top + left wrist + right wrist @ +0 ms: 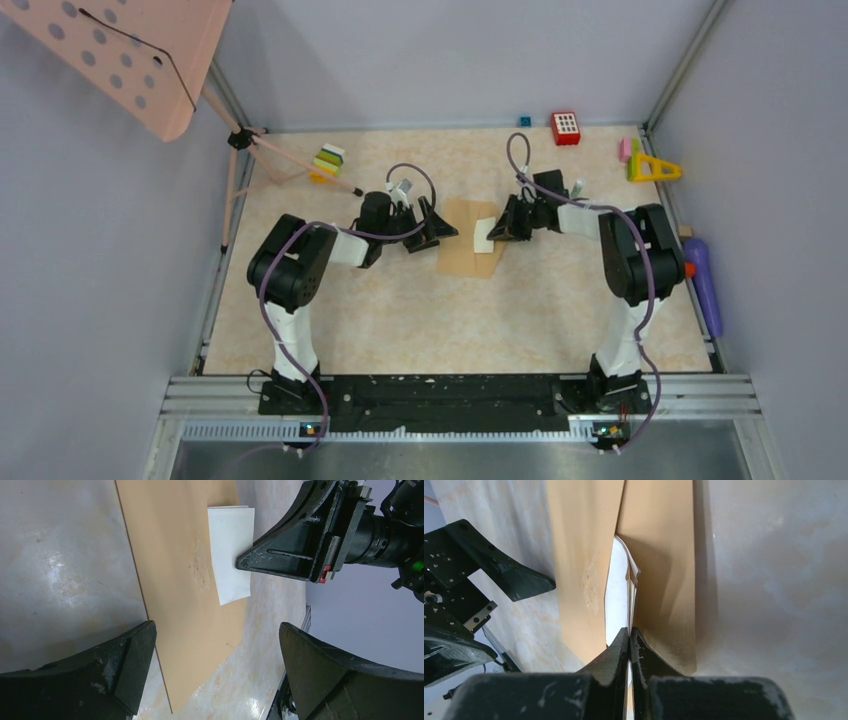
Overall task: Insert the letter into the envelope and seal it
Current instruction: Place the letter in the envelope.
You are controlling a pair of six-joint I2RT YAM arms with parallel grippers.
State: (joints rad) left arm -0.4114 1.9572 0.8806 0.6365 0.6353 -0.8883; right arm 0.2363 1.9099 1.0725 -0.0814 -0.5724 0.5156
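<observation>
My right gripper is pushing the letter in, and the letter's leading edge is already inside the envelope [604,600], but a wide part [610,594] still sticks out. So this gripper should keep pushing until only a narrow part of the letter shows, then let go.
The tan-brown envelope [462,250] lies flat on the table between the two arms. It also shows in the left wrist view [175,580] and the right wrist view [579,555]. The white folded letter [483,236] rests over its right part. My right gripper [630,630] is shut on the letter's near edge [616,590] and holds it tilted, its far edge down at a crease of the envelope. I cannot tell if the letter is inside the pocket. My left gripper [215,665] is open and empty, just above the envelope's left edge [440,232].
A pink perforated stand [150,60] on a tripod stands at the back left. Toy blocks [328,160] lie near it. A red block [566,128], a yellow triangle [652,168] and a purple bottle [703,280] sit at the back and right edge.
</observation>
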